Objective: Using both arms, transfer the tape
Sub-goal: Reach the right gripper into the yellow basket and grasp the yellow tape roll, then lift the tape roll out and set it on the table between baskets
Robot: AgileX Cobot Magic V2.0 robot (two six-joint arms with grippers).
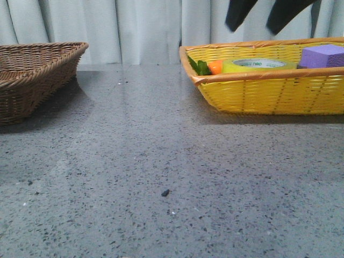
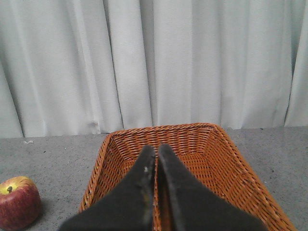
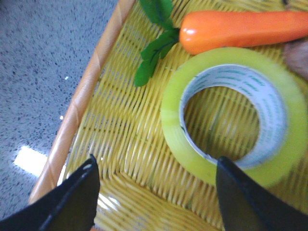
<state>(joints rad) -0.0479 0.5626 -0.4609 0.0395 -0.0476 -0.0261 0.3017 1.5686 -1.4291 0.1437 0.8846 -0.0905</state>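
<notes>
I expect the tape to come away by itself when I lift it, because the carrot lies beside the tape [image 1: 258,65] with its leaves [image 1: 201,67] clear of the tape's rim.
The tape [image 1: 258,65], a yellow roll with a white, green-lettered core, lies flat in the yellow basket [image 1: 269,94] at the right. In the right wrist view the tape [image 3: 171,113] lies just beyond my right gripper [image 3: 156,161], which is open and empty above the basket's near corner; one finger [image 3: 240,197] overlaps the roll's edge. In the front view the right gripper [image 1: 260,16] hangs open above the basket. My left gripper [image 2: 157,150] is shut and empty, over the brown wicker basket [image 2: 216,159]. It does not show in the front view.
An orange carrot [image 1: 215,66] with green leaves and a purple foam block [image 1: 321,55] share the yellow basket; the carrot [image 3: 240,29] lies beside the tape. The brown basket [image 1: 32,70] stands at the far left. A red apple [image 2: 18,202] sits on the table beside it.
</notes>
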